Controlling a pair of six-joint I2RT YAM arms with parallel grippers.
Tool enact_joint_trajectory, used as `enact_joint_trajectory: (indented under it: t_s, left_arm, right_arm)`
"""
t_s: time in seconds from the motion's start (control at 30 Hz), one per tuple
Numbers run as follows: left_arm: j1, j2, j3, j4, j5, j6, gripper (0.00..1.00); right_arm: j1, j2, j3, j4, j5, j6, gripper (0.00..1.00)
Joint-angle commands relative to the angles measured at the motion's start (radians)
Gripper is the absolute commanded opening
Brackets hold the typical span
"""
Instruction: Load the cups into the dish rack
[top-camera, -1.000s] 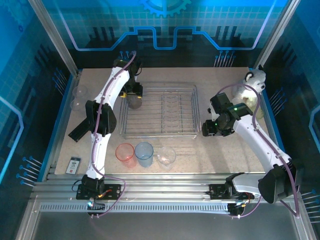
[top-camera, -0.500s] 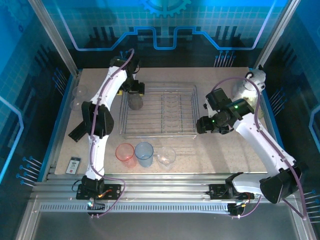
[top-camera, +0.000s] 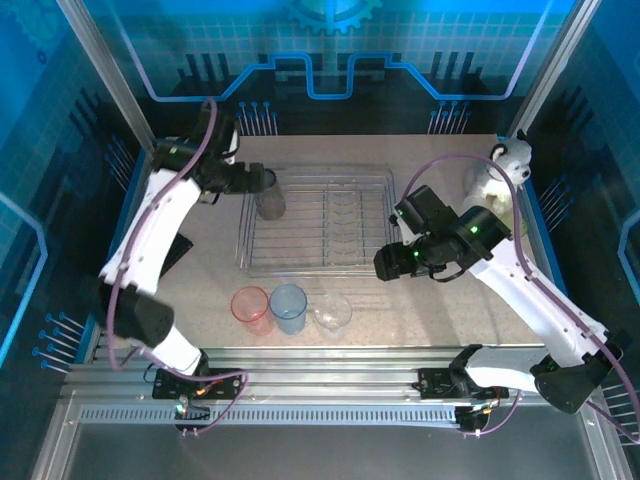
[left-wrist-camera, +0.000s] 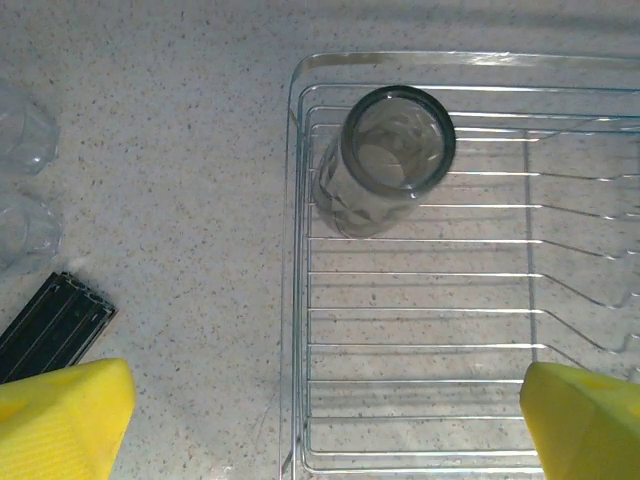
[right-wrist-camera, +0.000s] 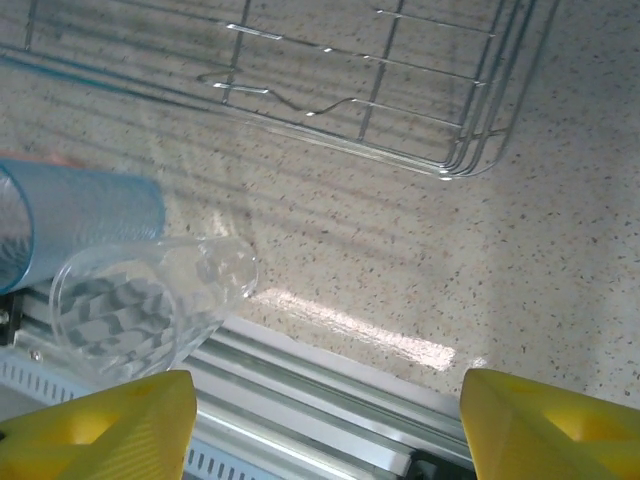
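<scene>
My right gripper should pick up the cup by its rim (top-camera: 349, 308) and pass it to my left gripper, because the clear cup (top-camera: 332, 314) is far from my left gripper.
The wire dish rack (top-camera: 330, 235) lies mid-table. A smoky grey cup (top-camera: 270, 203) stands upright in its far left corner, seen from above in the left wrist view (left-wrist-camera: 392, 158). My left gripper (top-camera: 264, 181) hovers just beside that cup, open and holding nothing (left-wrist-camera: 320, 430). In front of the rack stand a pink cup (top-camera: 250, 305), a blue cup (top-camera: 288, 306) and a clear cup (top-camera: 332, 312). My right gripper (top-camera: 382, 268) hangs open off the rack's front right corner, above bare table, with the clear cup (right-wrist-camera: 150, 300) and blue cup (right-wrist-camera: 70, 225) to its left.
Two clear cups (top-camera: 153, 195) stand by the left wall, also in the left wrist view (left-wrist-camera: 22, 180). A black flat object (left-wrist-camera: 52, 322) lies near them. A plush animal (top-camera: 512, 155) sits at the far right with a pale cup (top-camera: 487, 190) beside it.
My left gripper opened off the grey cup, which stays in the rack, and the arm's elbow swung out left. My right gripper moved left toward the front cups and opened wider.
</scene>
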Motion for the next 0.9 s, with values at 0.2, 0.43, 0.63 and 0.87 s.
enact_joint_trajectory:
  t_s: [0.2, 0.43, 0.63, 0.87]
  left_arm:
    - [0.010, -0.524, -0.517, 0.399, 0.258, 0.063, 0.99]
    - [0.009, -0.850, -0.821, 0.595, 0.385, -0.012, 0.99]
    - [0.009, -1.025, -0.951, 0.614, 0.465, -0.019, 0.99]
    - [0.009, -1.148, -1.033, 0.638, 0.528, -0.036, 0.99]
  right_arm:
    - [0.193, 0.023, 0.007, -0.019, 0.032, 0.126, 0.72]
    - [0.320, 0.084, -0.048, 0.029, 0.051, 0.173, 0.68]
    - [0.386, 0.152, -0.097, 0.090, 0.063, 0.196, 0.65]
    - [0.394, 0.212, -0.134, 0.181, 0.049, 0.197, 0.62]
